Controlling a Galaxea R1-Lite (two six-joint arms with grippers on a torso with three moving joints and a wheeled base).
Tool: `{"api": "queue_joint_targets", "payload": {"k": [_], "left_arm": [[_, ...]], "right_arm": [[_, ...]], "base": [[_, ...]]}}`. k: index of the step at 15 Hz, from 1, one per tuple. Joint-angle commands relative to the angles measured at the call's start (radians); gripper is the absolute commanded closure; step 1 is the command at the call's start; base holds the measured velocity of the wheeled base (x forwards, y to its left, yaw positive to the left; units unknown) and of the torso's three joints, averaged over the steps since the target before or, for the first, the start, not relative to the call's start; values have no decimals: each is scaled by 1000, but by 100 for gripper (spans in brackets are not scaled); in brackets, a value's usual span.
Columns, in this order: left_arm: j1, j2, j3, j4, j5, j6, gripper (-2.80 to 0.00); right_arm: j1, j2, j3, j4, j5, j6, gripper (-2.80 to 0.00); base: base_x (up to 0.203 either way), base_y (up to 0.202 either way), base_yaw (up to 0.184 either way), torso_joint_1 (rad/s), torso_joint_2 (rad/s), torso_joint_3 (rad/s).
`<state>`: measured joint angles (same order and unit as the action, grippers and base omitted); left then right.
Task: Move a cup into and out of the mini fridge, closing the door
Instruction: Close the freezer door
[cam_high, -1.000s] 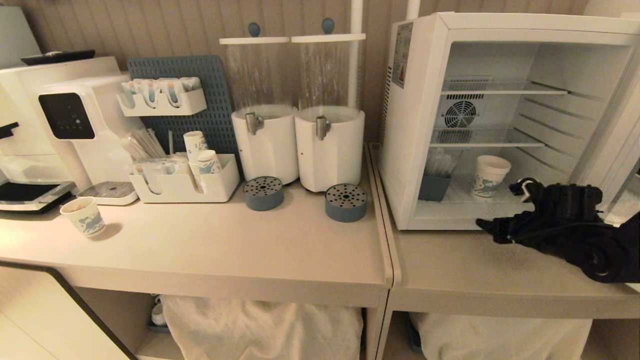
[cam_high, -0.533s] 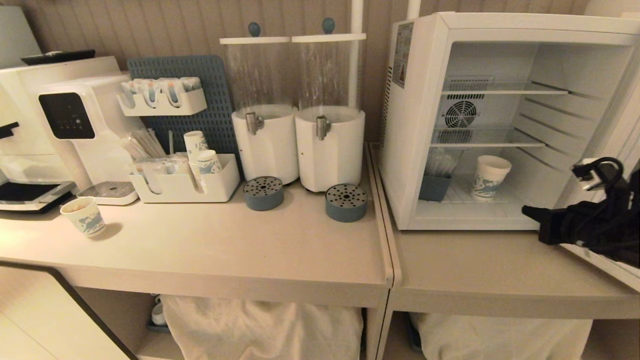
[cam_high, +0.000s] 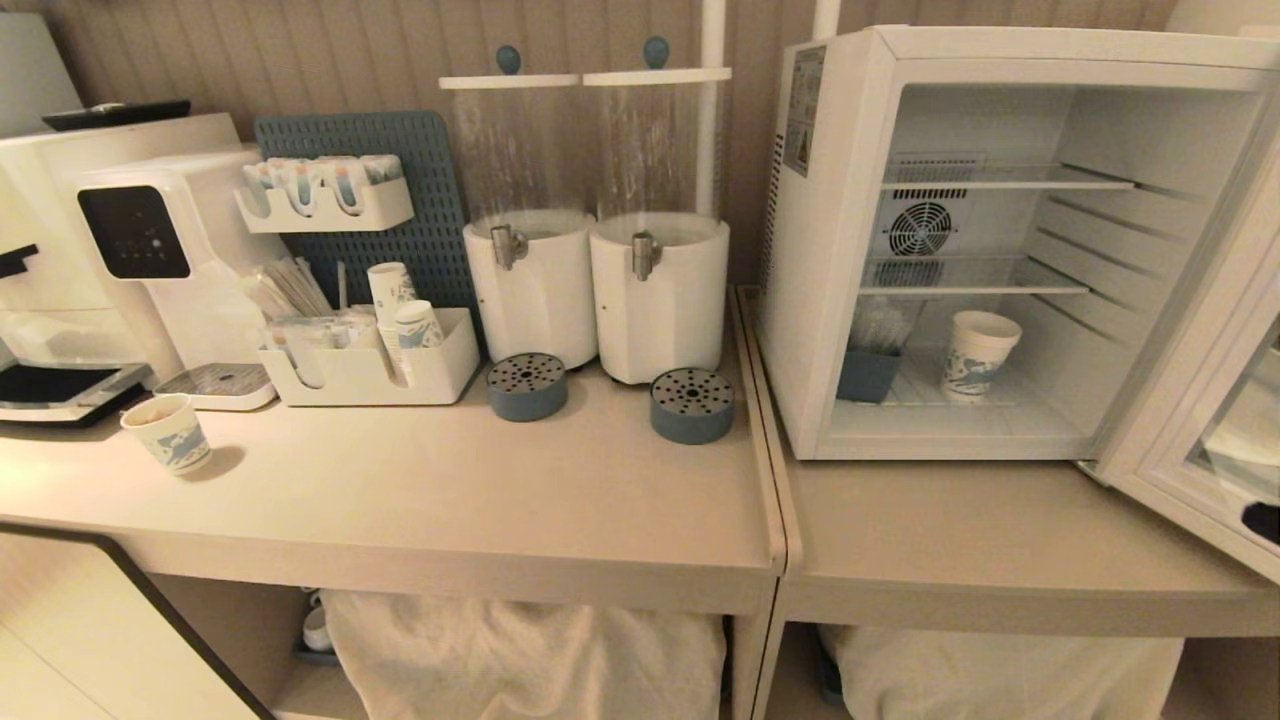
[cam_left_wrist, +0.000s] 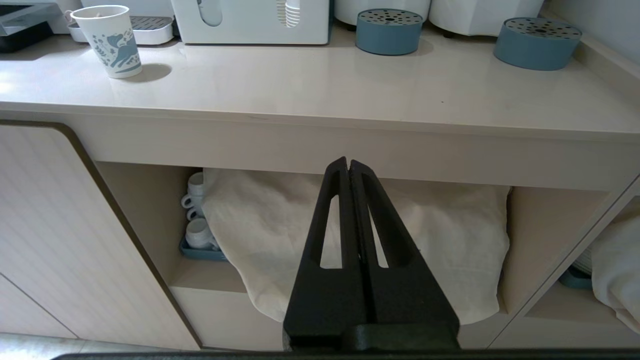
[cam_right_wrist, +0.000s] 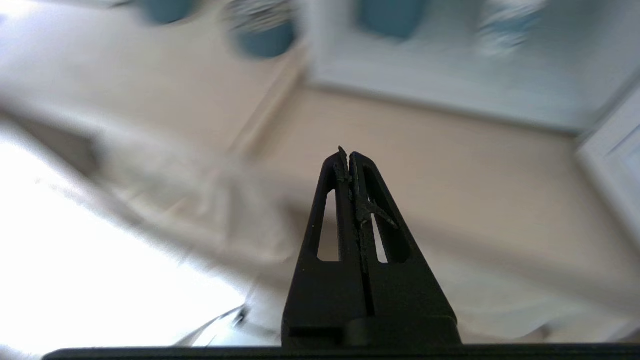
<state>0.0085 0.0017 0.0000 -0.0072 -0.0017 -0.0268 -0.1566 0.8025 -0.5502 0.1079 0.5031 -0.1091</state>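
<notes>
Next, I bring my right gripper, now on the inner side of the open door (cam_high: 1200, 402), around to the door's outer side before I push the door shut.
The mini fridge (cam_high: 820, 250) stands open on the right-hand counter. Its door (cam_high: 1200, 380) is swung out toward the right edge of the head view. The cup (cam_high: 978, 352), white with a blue pattern, stands upright on the fridge's bottom shelf, and nothing touches it. My right gripper (cam_right_wrist: 348, 152) is shut and empty off to the right, in front of the open door. In the head view only a dark bit of that arm (cam_high: 1262, 522) shows in front of the door's lower frame, at the right edge. My left gripper (cam_left_wrist: 346, 162) is shut, parked in front of the counter's front edge.
A second paper cup with a brown interior (cam_high: 168, 432) stands at the counter's left. Two drink dispensers (cam_high: 595, 290), two blue drip trays (cam_high: 692, 404), an organizer with stacked cups (cam_high: 370, 370) and a coffee machine (cam_high: 130, 240) line the back. A small blue container (cam_high: 867, 375) sits in the fridge.
My right arm has pulled back from the fridge opening, off to the right and almost out of the head view. The cup stays on the shelf.
</notes>
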Motion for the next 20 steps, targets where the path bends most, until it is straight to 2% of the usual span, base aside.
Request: {"api": "queue_joint_targets", "payload": {"k": [1,3,5,6,8,9,10,11,13,14,16,19,20], "left_arm": [[0,0,0,0,0,-1,0],[1,1,0,0,0,-1,0],[0,0,0,0,0,-1,0],[1,1,0,0,0,-1,0],[1,1,0,0,0,-1,0],[0,0,0,0,0,-1,0],[0,1,0,0,0,-1,0],[-1,0,0,0,0,-1,0],[0,1,0,0,0,-1,0],[0,1,-1,0,0,-1,0],[1,0,-2,0,0,-1,0],[1,0,-2,0,0,-1,0],[1,1,-2,0,0,-1,0]], "right_arm": [[19,-295,-7,229,25,-4,0],[121,-477,-13,386,31,-4,0],[165,-605,-1,462,-4,14,0],[163,-685,21,467,-48,22,0],[161,-800,79,449,-202,40,0],[161,-811,116,404,-320,75,0],[160,-808,168,287,-395,109,0],[160,-806,258,151,-458,113,0],[160,-804,469,-87,-534,79,0],[160,-803,538,-151,-558,68,0],[160,-801,545,-118,-563,47,0],[160,-800,439,213,-498,39,0],[160,-799,433,216,-494,52,0]], "base": [[0,0,0,0,0,0],[0,0,0,0,0,0],[0,0,0,0,0,0],[0,0,0,0,0,0],[0,0,0,0,0,0],[0,0,0,0,0,0],[0,0,0,0,0,0],[0,0,0,0,0,0],[0,0,0,0,0,0],[0,0,0,0,0,0],[0,0,0,0,0,0],[0,0,0,0,0,0],[0,0,0,0,0,0]]}}
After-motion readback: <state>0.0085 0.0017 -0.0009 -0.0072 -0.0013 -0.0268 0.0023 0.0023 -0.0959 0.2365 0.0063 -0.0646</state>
